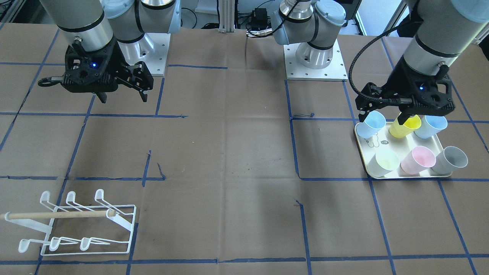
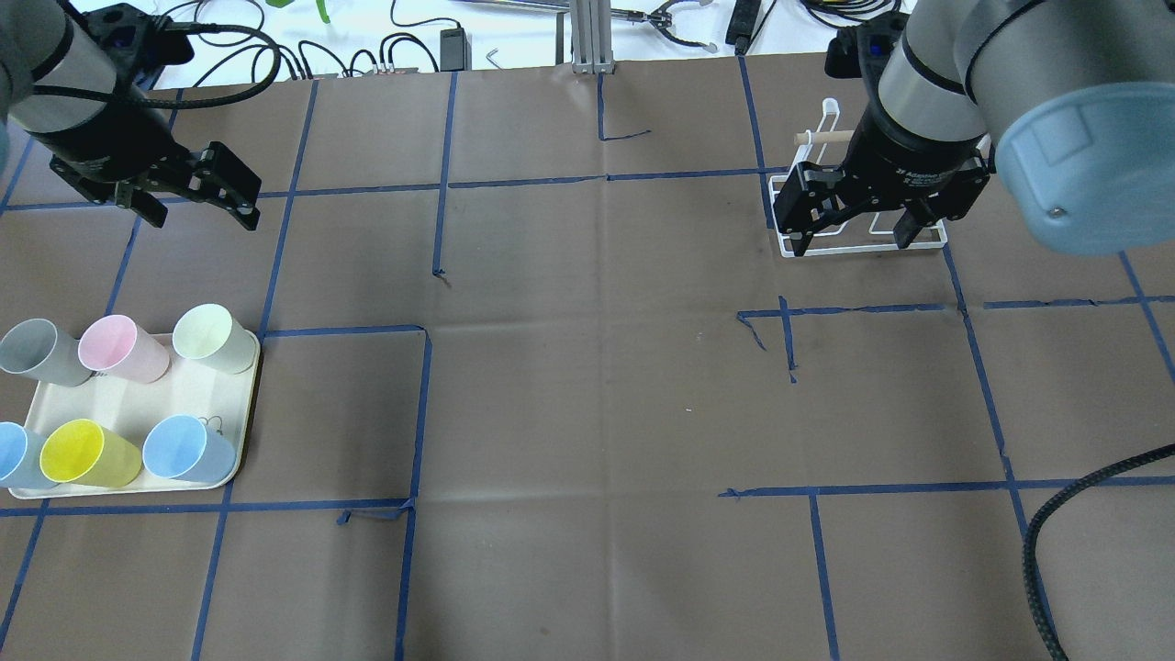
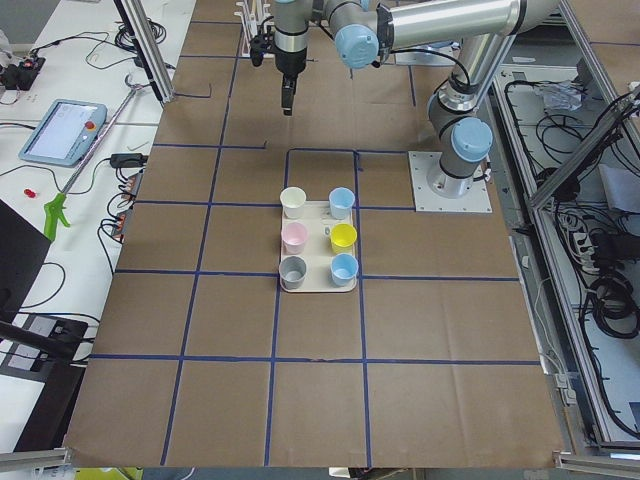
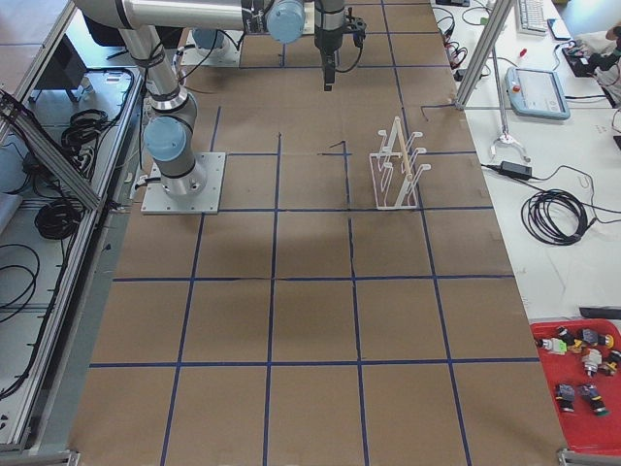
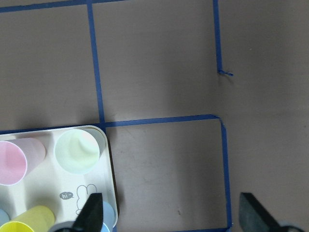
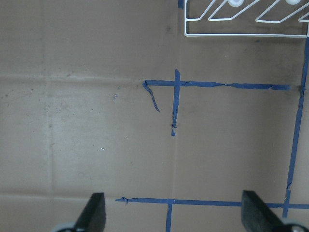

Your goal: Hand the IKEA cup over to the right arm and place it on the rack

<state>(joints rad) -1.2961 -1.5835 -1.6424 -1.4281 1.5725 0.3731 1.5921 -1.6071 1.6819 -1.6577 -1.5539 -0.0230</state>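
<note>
The pale green cup's outer rim (image 1: pixel 377 157) is free at the tray's corner (image 1: pixel 369 173), so my open left gripper keeps descending until its fingers straddle that rim, then close.
Several IKEA cups stand on a cream tray (image 2: pixel 184 395): grey (image 2: pixel 32 349), pink (image 2: pixel 115 347), pale green (image 2: pixel 211 337), yellow (image 2: pixel 83 453) and two blue ones (image 2: pixel 184 448). My left gripper (image 2: pixel 204 220), on the arm with the ribbed hose, is open and empty, high above the table by the tray; the left wrist view (image 5: pixel 171 217) shows the tray (image 5: pixel 104 183) at lower left. My right gripper (image 2: pixel 849 245) is open and empty above the table in front of the white wire rack (image 2: pixel 826 138). The rack (image 1: pixel 57 215) holds no cup.
Brown paper with blue tape lines covers the table. The two arm bases (image 1: pixel 315 57) stand at the robot's edge. The rack's lower edge (image 6: pixel 241 35) shows at the top of the right wrist view. Cables and a teach pendant (image 4: pixel 539 92) lie on side benches.
</note>
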